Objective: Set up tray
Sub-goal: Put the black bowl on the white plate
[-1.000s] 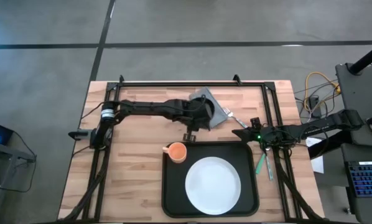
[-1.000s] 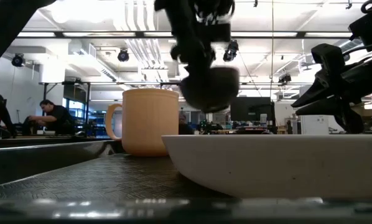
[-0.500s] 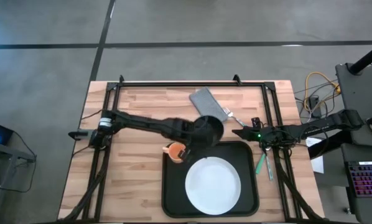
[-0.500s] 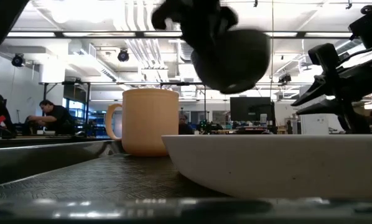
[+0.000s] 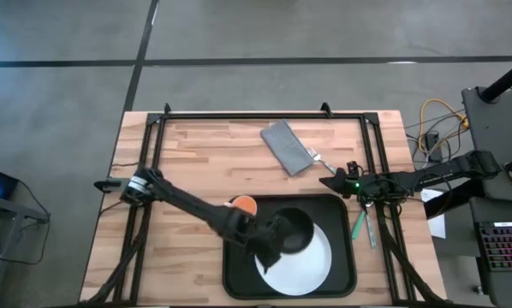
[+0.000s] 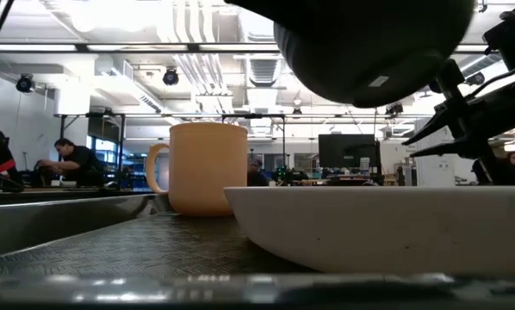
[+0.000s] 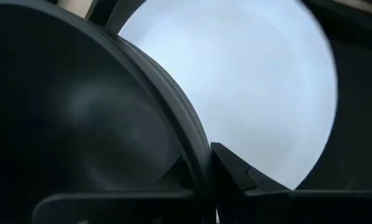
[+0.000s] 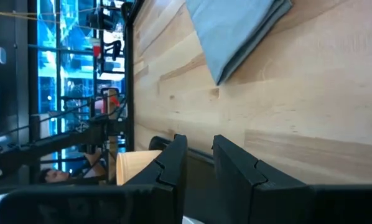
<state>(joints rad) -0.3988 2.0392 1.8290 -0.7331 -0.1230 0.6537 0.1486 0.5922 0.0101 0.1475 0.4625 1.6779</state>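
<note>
The dark bowl is hanging above the empty white plate with its opening up. My left gripper should keep moving it down toward the plate's middle until the bowl's base sits there.
A black tray lies at the table's near middle. On it rest a white plate and an orange mug; the mug stands upright in the tray's far left corner. My left gripper is shut on a dark bowl, which hangs over the plate's far left part and fills the top of the low view. My right gripper waits open by the tray's far right corner, with nothing between its fingers. My left gripper pinches the bowl's rim, one finger inside the bowl and one finger outside its wall. The fingers slant down from the table's left side. The bowl is lifted clear above the plate.
A grey napkin lies flat at the far middle of the table, with a fork by its right corner. Green-handled cutlery lies right of the tray. Black frame rails run along the table's left, far and right sides.
My left gripper has swung from beside the napkin toward the table's near edge, passing over the mug, and its wrist has rolled. The bowl has travelled with it, staying lifted, and now hangs over the plate.
</note>
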